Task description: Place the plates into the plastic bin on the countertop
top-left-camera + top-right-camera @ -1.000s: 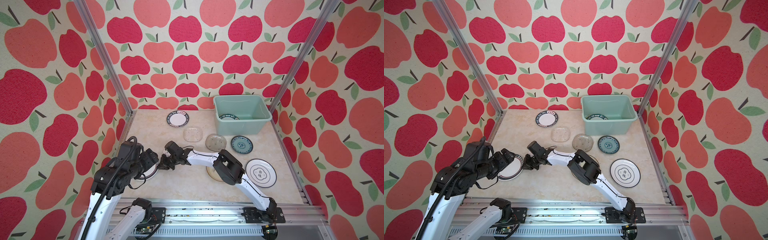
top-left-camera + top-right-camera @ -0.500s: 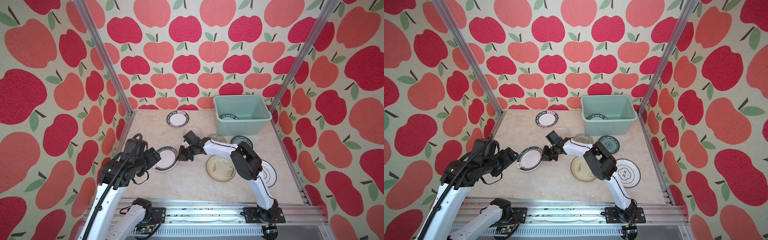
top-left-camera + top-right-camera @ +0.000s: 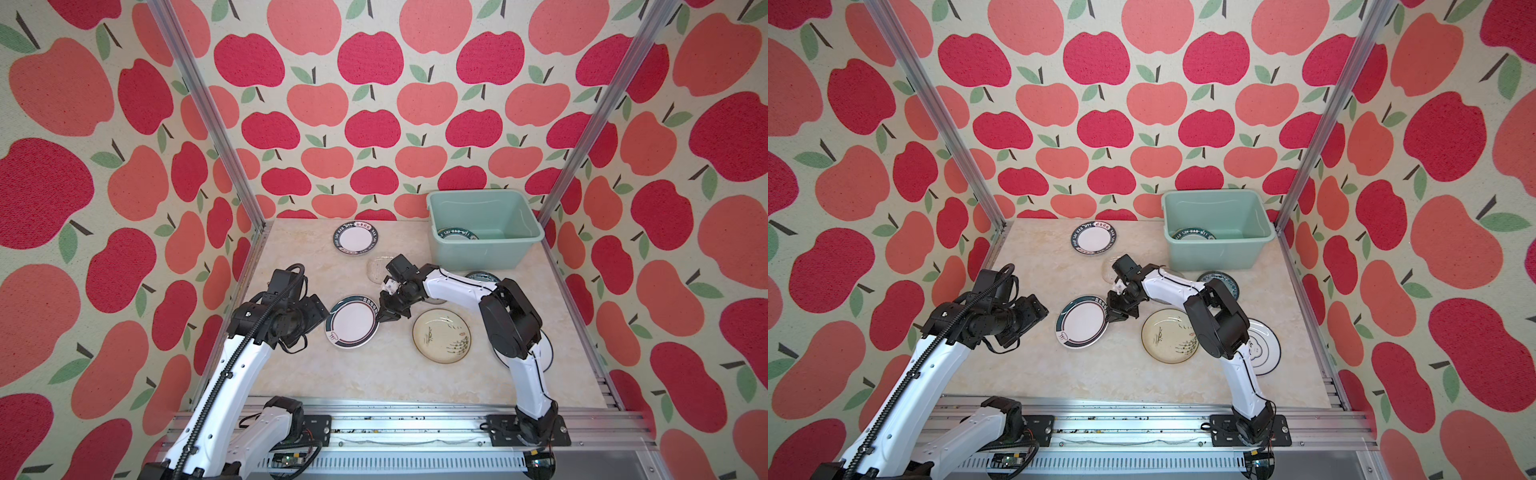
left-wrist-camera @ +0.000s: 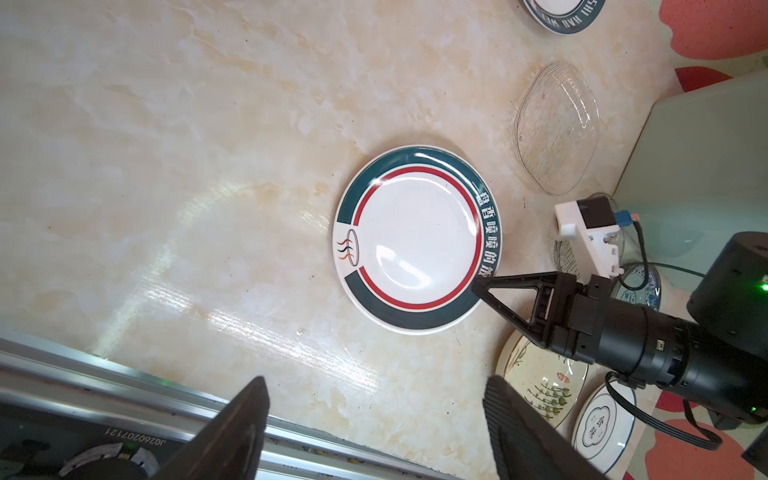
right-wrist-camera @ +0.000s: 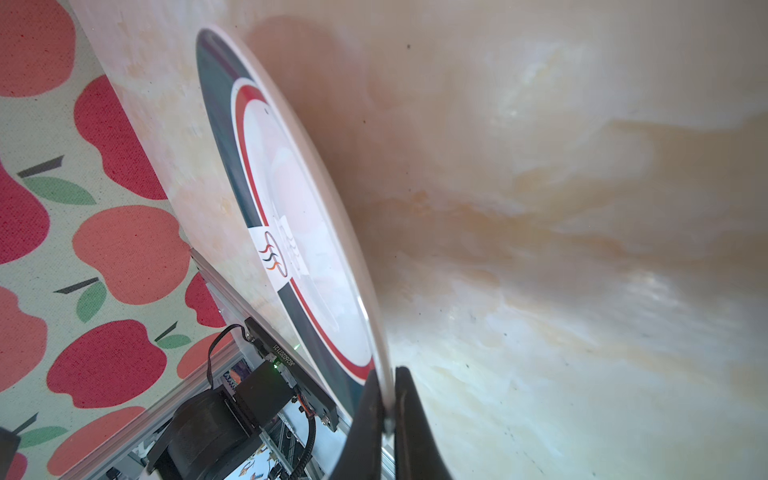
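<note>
I should brace the opposite rim [image 3: 328, 329] with my left gripper while my right gripper grips deeper, because my right gripper's fingers pinch only the teal-rimmed plate's edge [image 3: 375, 312].
My right gripper [image 5: 388, 399] is shut on the rim of a white plate with a dark teal rim and red ring [image 5: 299, 208]. In both top views this plate [image 3: 353, 322] [image 3: 1082, 321] hangs tilted low over the countertop [image 3: 374, 374], with the right gripper [image 3: 380, 318] at its right edge. Left of the plate, my left gripper [image 4: 374, 384] [image 3: 318, 313] stands open and empty. The mint-green plastic bin [image 3: 478, 253] [image 3: 1217, 249] stands at the back right with one lettered plate [image 3: 455, 235] inside.
On the countertop lie a lettered plate [image 3: 356, 237] at the back, a clear glass plate [image 4: 557, 129], a cream ink-drawn plate [image 3: 441, 336], a teal patterned plate [image 3: 1219, 280] and a blue-ringed white plate [image 3: 1262, 349]. An aluminium rail [image 3: 395, 415] edges the front.
The right gripper has carried the teal-rimmed plate to the right, away from the left gripper. The right arm has swung off the cream plate. The left gripper stays open.
</note>
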`<state>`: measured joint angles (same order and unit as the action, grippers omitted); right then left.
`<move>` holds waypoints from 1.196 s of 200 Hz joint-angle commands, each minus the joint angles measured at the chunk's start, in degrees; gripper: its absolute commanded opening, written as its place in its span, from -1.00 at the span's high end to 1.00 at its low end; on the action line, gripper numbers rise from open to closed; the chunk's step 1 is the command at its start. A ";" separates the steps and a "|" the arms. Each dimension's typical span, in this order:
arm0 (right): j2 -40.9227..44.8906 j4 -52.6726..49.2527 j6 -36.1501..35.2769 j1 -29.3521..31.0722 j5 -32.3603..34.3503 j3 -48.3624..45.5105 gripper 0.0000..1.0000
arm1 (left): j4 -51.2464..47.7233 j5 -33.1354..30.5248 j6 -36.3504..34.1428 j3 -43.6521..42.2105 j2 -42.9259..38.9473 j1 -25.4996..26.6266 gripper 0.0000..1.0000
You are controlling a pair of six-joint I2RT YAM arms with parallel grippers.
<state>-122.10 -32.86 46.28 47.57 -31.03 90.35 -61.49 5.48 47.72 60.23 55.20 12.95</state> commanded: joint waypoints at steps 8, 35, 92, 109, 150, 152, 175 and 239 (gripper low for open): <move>0.58 -5.29 -1.95 -0.37 0.87 -2.67 0.81 | 5.11 2.92 -2.88 -2.18 1.58 -0.73 -0.68; 0.02 -4.87 -1.56 -0.86 0.69 -2.64 0.73 | 6.12 3.63 -4.60 -3.34 3.38 -1.24 -0.70; -0.67 -4.70 -0.32 -1.78 1.13 -2.98 0.62 | 9.98 5.77 -5.69 -6.37 6.25 -3.58 -0.74; -0.60 -4.70 -0.14 -1.96 1.43 -2.98 0.50 | 11.73 6.95 -5.87 -7.31 6.85 -4.23 -0.74; 0.64 -2.59 -0.43 -2.74 1.94 -3.42 0.06 | 17.83 12.01 -8.07 -8.53 12.59 -5.52 -0.79; 0.68 -2.39 -0.39 -2.74 1.87 -3.49 0.04 | 18.06 12.14 -8.26 -8.61 12.92 -5.53 -0.79; 0.52 0.73 -0.10 -3.01 0.41 -3.94 -0.14 | 21.03 15.53 -9.04 -10.15 16.52 -6.98 -0.81; -0.71 12.45 6.53 -3.63 -3.29 -7.33 -0.20 | 30.61 23.35 -10.17 -14.27 22.52 -8.67 -0.98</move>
<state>-122.10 -26.30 48.88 44.53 -32.51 85.12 -36.27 24.40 39.00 47.55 76.25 4.69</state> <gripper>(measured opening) 0.596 0.983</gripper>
